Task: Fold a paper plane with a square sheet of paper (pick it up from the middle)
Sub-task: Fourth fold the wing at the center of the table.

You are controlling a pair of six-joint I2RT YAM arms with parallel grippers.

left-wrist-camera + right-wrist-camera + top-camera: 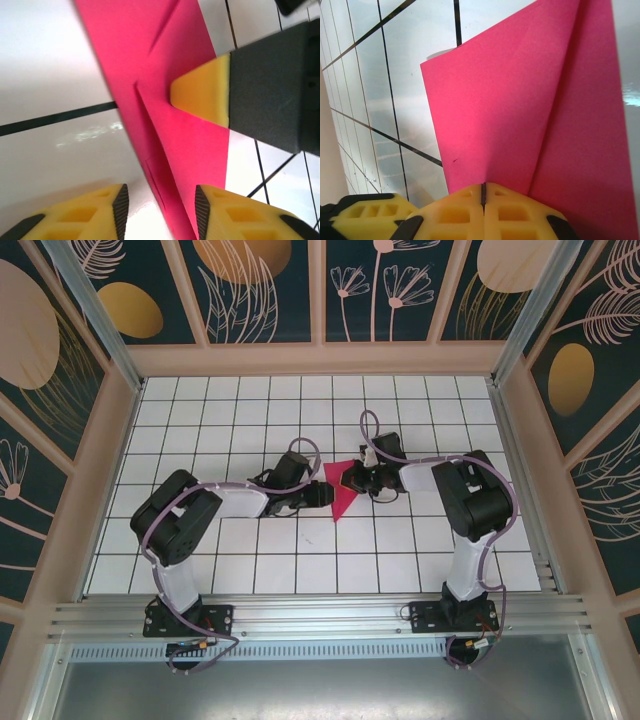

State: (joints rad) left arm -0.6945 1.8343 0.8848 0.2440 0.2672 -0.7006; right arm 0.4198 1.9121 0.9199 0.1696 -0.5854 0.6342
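Next, I move my left gripper up and press the fold's middle (137, 86) with it, because it is over the paper's narrow end (169, 200), where my right gripper must crease.
The magenta-pink sheet of paper (342, 498) is creased into a narrow pointed shape with its tip toward the near edge, in the middle of the tiled table. My right gripper (353, 480) is shut at its upper right edge; in the right wrist view the yellow jaws (483, 192) meet on the paper (495, 110), pressing on it. My left gripper (322, 495) sits at the paper's left side. In the left wrist view its jaws (161, 212) stand apart, with a folded edge of the paper (170, 45) running between them untouched. The right gripper's yellow fingertip (200, 92) presses on the paper there.
White tiles with dark grid lines (250, 410) cover the table. Wooden walls (320, 358) enclose it at the back and sides. An aluminium rail (320, 612) with both arm bases runs along the near edge.
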